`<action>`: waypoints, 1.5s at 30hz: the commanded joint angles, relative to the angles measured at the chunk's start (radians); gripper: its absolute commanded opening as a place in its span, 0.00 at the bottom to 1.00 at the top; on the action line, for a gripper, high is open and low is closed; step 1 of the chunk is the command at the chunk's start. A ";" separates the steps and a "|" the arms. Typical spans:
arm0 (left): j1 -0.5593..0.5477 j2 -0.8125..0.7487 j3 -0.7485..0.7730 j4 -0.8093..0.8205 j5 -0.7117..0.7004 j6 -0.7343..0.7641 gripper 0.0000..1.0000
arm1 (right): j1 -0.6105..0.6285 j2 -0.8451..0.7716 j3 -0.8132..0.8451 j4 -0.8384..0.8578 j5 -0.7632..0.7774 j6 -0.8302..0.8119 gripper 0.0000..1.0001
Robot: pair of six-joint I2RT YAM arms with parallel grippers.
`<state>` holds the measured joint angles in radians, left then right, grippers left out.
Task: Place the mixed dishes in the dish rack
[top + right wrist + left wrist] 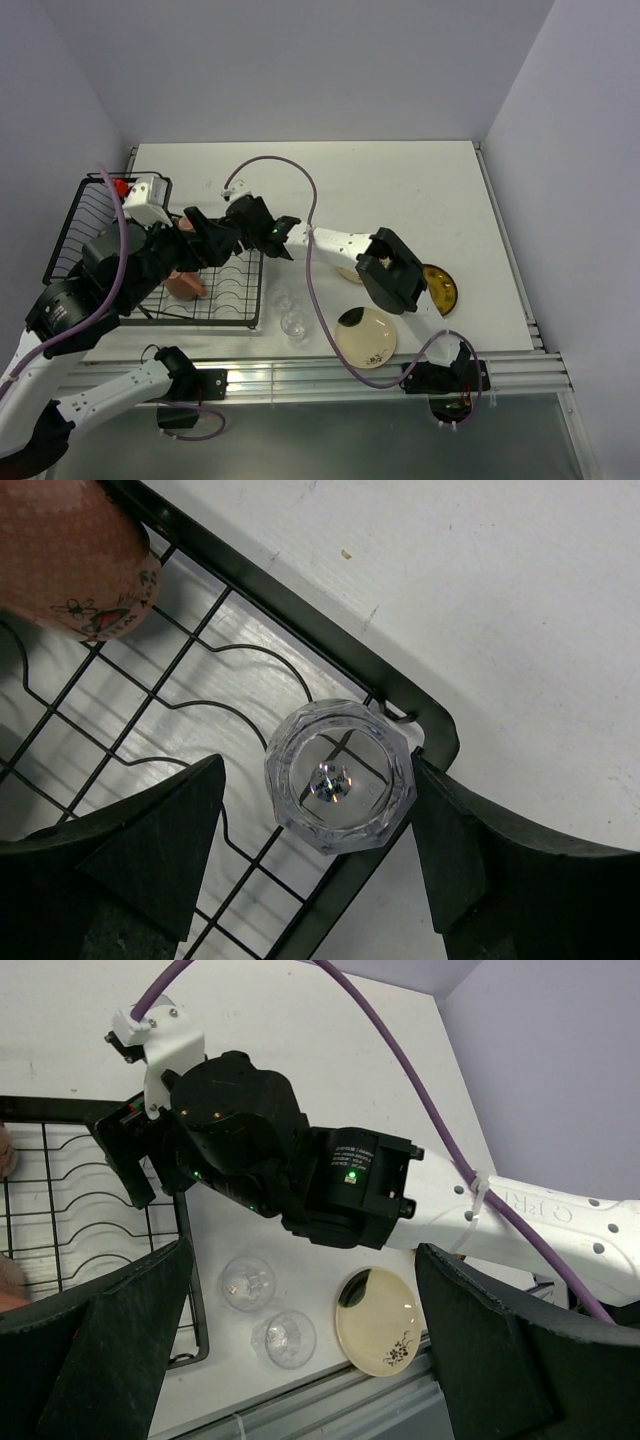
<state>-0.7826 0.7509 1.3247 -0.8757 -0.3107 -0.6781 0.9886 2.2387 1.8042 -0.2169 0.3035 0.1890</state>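
Observation:
The clear glass next to the rack stands with its opening facing up, so next my left gripper picks it up by the glass's rim and hands its base to my right gripper.
The black wire dish rack stands at the table's left. A small clear glass stands upside down on the rack grid at its corner. My right gripper is open around it, the left finger clear of the glass and the right finger at its rim. A pink mug sits in the rack nearby. My left gripper hangs open and empty above the rack's edge. Two clear glasses and a cream floral plate lie on the table.
A yellow-and-dark ornate plate lies right of the right arm's elbow. Another cream plate shows partly under that arm. Both arms cross above the rack's right end. The table's front rail runs close to the floral plate.

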 commanded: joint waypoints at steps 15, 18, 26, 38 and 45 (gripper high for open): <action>-0.004 0.169 -0.036 -0.008 0.272 0.072 0.97 | -0.301 -0.634 -0.316 -0.306 -0.009 0.429 0.82; -0.004 0.235 -0.070 0.029 0.349 0.086 0.98 | -0.419 -0.809 -0.445 -0.400 -0.027 0.422 0.82; 0.002 0.438 -0.094 0.011 0.407 0.143 0.84 | -0.547 -1.293 -0.752 -0.539 -0.104 0.415 0.82; -0.007 0.605 -0.166 0.099 0.464 0.008 0.66 | -0.547 -1.530 -0.842 -0.673 -0.075 0.441 0.82; -0.055 0.703 -0.150 0.104 0.394 -0.023 0.65 | -0.547 -1.510 -0.793 -0.679 -0.064 0.422 0.82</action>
<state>-0.8124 1.4265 1.1568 -0.8005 0.1234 -0.6712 0.4461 0.7227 0.9642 -0.8902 0.2173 0.6193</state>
